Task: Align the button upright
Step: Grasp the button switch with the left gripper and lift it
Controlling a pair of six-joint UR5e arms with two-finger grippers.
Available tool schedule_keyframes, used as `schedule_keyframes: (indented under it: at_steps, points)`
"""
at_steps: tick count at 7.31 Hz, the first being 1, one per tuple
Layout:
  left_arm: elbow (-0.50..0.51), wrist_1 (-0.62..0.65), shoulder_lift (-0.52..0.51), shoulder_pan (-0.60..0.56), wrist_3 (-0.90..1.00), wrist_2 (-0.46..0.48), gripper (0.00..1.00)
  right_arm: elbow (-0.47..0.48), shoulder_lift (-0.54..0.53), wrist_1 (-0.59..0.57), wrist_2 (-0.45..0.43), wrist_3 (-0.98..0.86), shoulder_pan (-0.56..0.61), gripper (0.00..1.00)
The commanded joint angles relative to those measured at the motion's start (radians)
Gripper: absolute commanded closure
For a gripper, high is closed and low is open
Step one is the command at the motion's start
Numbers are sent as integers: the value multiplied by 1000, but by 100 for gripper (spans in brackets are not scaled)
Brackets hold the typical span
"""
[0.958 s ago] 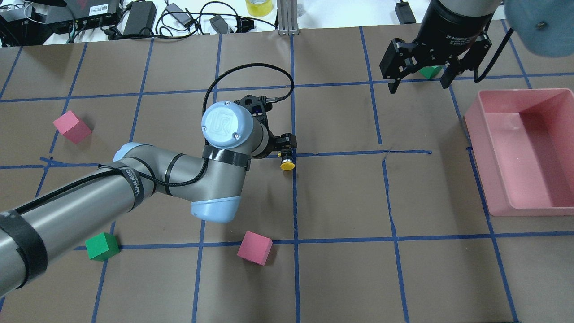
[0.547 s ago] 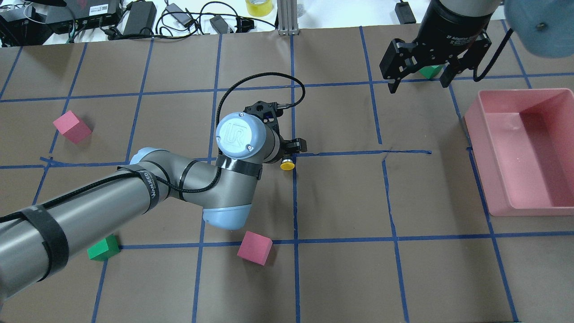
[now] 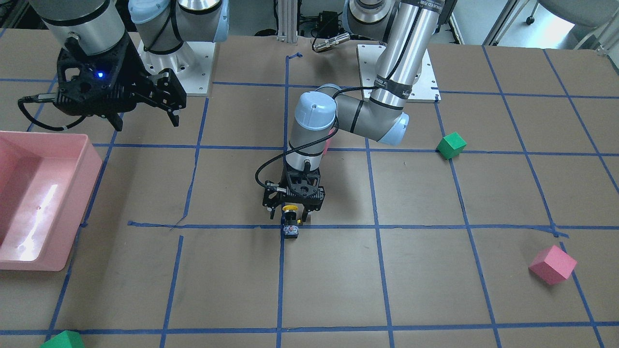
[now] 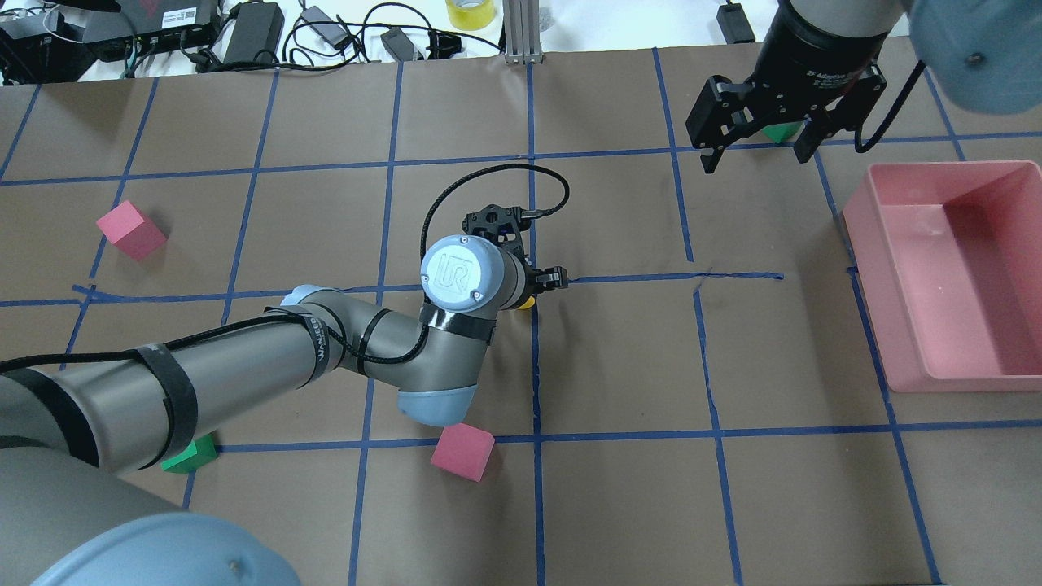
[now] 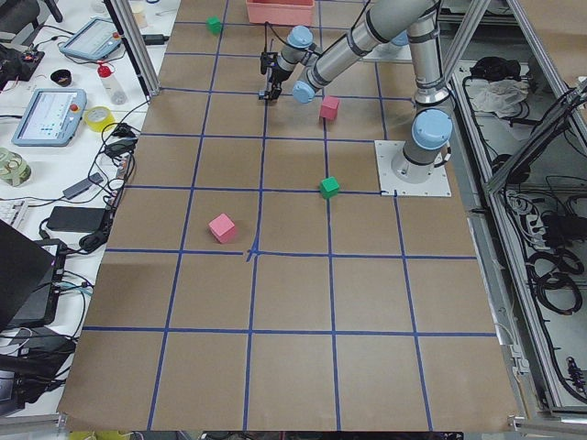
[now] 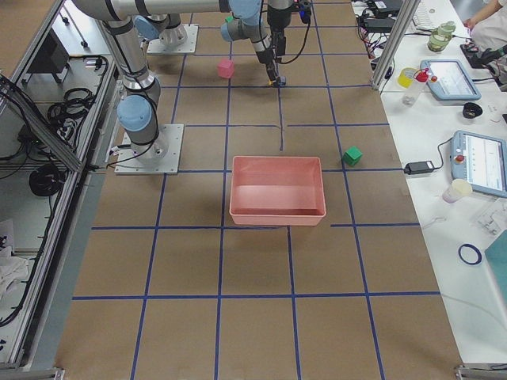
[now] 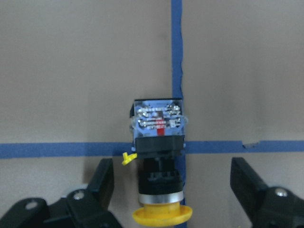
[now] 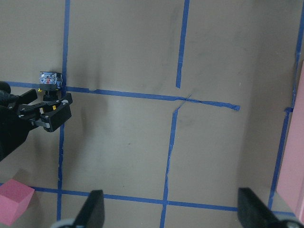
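Note:
I expect the button to stand on its own with its yellow cap up when I turn it upright, because the whitish block base has a straight, square end.
The button lies on its side on a blue tape crossing. Its whitish block base points away from the left wrist camera and its yellow cap points toward it. It also shows in the front view, and only a sliver of the cap shows in the overhead view under the left wrist. My left gripper is open and low over the table, one finger on each side of the black body, not touching it. My right gripper is open and empty, high over the far right of the table.
A pink bin stands at the right edge. Pink cubes and a green cube lie on the left half. Another green cube sits behind the right gripper. Cables and power bricks line the far edge.
My left arm has moved right, bringing the gripper over the button so the wrist now hides most of the yellow cap from above. The button has not moved. The right gripper barely shifted.

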Motion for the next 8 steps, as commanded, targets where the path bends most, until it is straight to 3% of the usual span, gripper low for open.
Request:
schedule_keyframes:
  at_steps: [1, 2, 3, 4, 8]
  points:
    - [-1, -4, -5, 0, 19, -1, 41, 2, 0, 0, -3, -1, -1, 0]
    - [5, -30, -5, 0, 30, -1, 88, 2, 0, 1, -3, -1, -1, 0]
    - [7, -52, 4, 1, 22, -4, 100, 2, 0, 1, -3, -1, -1, 0]
    - [13, -131, 30, 0, 22, -8, 100, 2, 0, 1, -3, -1, 0, 0]
    - [244, -571, 84, 1, -88, -32, 100, 2, 0, 1, -9, -3, -1, 0]
